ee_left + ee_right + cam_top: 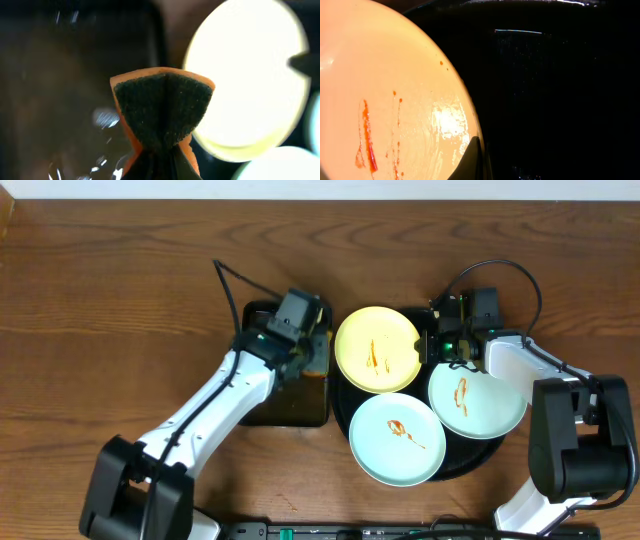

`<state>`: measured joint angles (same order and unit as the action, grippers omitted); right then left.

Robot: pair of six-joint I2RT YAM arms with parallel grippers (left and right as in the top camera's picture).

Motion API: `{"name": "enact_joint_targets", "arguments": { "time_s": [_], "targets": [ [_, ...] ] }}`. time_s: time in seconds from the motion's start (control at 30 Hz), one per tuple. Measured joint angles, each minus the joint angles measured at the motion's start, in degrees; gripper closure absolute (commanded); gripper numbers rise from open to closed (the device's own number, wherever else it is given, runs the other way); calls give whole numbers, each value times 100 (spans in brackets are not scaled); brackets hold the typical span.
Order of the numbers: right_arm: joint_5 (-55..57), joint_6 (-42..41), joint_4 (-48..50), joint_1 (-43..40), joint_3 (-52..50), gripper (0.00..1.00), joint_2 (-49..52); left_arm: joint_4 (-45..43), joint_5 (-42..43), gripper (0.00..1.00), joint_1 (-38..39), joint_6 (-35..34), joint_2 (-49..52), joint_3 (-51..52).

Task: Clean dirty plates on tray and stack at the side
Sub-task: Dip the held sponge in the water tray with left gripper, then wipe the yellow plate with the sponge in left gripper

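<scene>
The yellow plate has red sauce streaks (374, 357) on it, so the left gripper should move the sponge back over the plate's streaked side (368, 352) and wipe that side before the right gripper lifts the plate.
The pale yellow plate (377, 350) with red sauce streaks lies at the back left of the round black tray (470, 465). Two mint-white plates lie on the tray too, one at the front (397, 438) and one at the right (477, 400), both smeared. My right gripper (432, 345) is shut on the yellow plate's right rim; the right wrist view shows a finger (479, 165) on the plate (395, 100). My left gripper (305, 340) is shut on an orange sponge with a dark scouring face (162, 107), left of the yellow plate (245, 75).
A smaller rectangular black tray (285, 405) lies left of the round tray, under my left gripper, and shows wet glints in the left wrist view (75, 75). Bare wooden table (100, 300) surrounds both trays.
</scene>
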<state>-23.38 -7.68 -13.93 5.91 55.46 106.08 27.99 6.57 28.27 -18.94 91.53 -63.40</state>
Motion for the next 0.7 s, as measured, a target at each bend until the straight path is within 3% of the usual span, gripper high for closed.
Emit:
{"name": "enact_joint_targets", "arguments": {
  "time_s": [0.17, 0.37, 0.7],
  "targets": [
    [-2, 0, -9, 0, 0, 99, 0, -90, 511, 93, 0, 144, -15, -914],
    [-7, -2, -24, 0, 0, 99, 0, -931, 1388, 93, 66, -129, 197, -990],
    [-20, -2, -61, 0, 9, 99, 0, -1705, 1899, 93, 918, -772, 1853, -990]
  ]
}}
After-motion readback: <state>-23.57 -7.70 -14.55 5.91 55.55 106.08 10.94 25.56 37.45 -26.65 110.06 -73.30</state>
